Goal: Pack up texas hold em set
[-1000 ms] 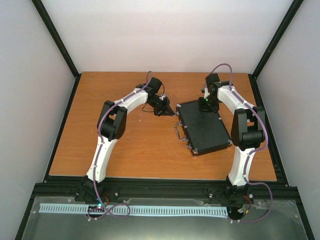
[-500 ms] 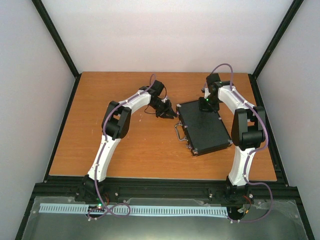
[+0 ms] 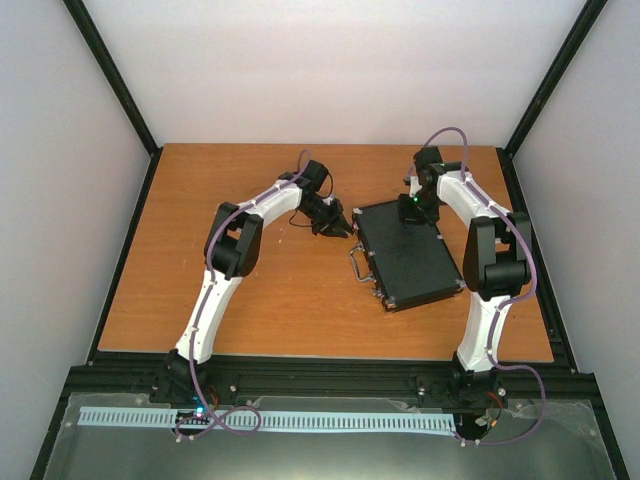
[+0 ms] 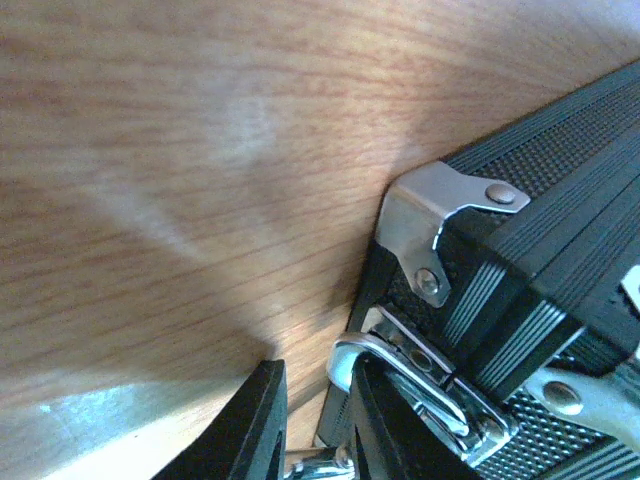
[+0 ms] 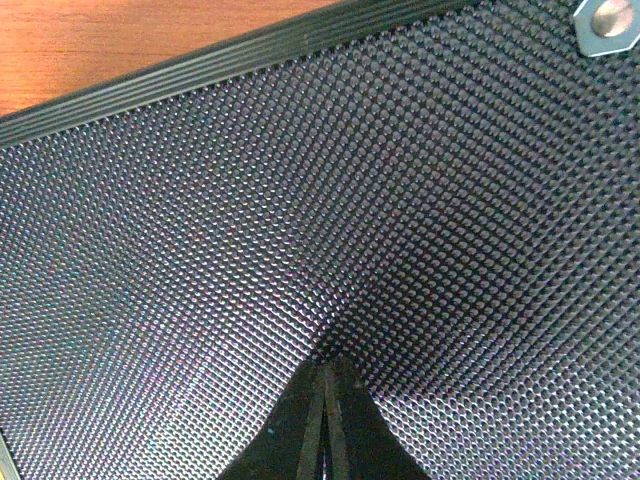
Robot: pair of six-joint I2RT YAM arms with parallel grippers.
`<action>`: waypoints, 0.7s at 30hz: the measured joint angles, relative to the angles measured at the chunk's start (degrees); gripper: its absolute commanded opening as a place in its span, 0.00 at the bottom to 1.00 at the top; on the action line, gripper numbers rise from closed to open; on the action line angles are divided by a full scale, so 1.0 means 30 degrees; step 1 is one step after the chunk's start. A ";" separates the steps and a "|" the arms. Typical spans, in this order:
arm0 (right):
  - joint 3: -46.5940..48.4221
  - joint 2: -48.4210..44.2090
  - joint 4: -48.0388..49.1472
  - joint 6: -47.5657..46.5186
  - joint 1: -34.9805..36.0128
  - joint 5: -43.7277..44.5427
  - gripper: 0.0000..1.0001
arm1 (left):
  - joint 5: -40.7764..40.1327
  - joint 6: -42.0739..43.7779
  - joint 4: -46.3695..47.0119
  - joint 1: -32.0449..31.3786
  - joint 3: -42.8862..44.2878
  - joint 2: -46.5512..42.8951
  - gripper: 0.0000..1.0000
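The chrome latch's loose end [image 4: 345, 362] sticks out from the briefcase's side next to one finger. My left gripper should close its fingers and push the latch [image 4: 432, 388] flat.
The texas hold em set's black briefcase [image 3: 408, 256] lies closed and flat on the table, its metal handle [image 3: 355, 266] facing left. My left gripper [image 3: 340, 225] is at the case's far left corner, low over the wood. In the left wrist view the left gripper [image 4: 318, 378] is slightly open, and a chrome latch [image 4: 400, 372] on the case's side rests against the inner face of its right finger. A silver corner plate [image 4: 432, 205] sits just above. My right gripper [image 5: 322, 366] is shut, its tips pressed on the textured lid [image 5: 300, 200] near the far edge.
The wooden table [image 3: 250, 290] stretches bare left and in front of the case. Black frame rails [image 3: 320, 375] edge the table, with white walls close on both sides. Both arms arch over the far half.
The left gripper has slid right to the case's corner and its jaws have parted a little. The right arm and the case have stayed still.
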 measured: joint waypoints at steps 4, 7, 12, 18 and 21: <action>0.0000 0.0015 0.0029 -0.0051 -0.0058 -0.0160 0.03 | 0.0576 -0.1464 0.0852 0.0066 -0.0495 -0.0080 0.24; 0.0044 0.0007 0.0095 -0.0175 -0.0160 -0.0153 0.03 | 0.0889 -0.2652 0.1865 0.0073 -0.0845 -0.0146 0.33; 0.0685 0.0415 -0.0051 -0.0510 -0.0284 -0.0131 0.03 | 0.1275 -0.3810 0.3869 0.0015 -0.1304 -0.0488 0.67; 0.1100 0.0707 -0.0291 -0.0685 -0.0270 -0.0146 0.03 | 0.0204 -0.3585 0.4699 -0.0270 -0.1654 -0.1122 0.72; 0.1137 0.0729 -0.0328 -0.0729 -0.0270 -0.0117 0.03 | -0.0248 -0.3155 0.4437 -0.0364 -0.2113 -0.1668 0.61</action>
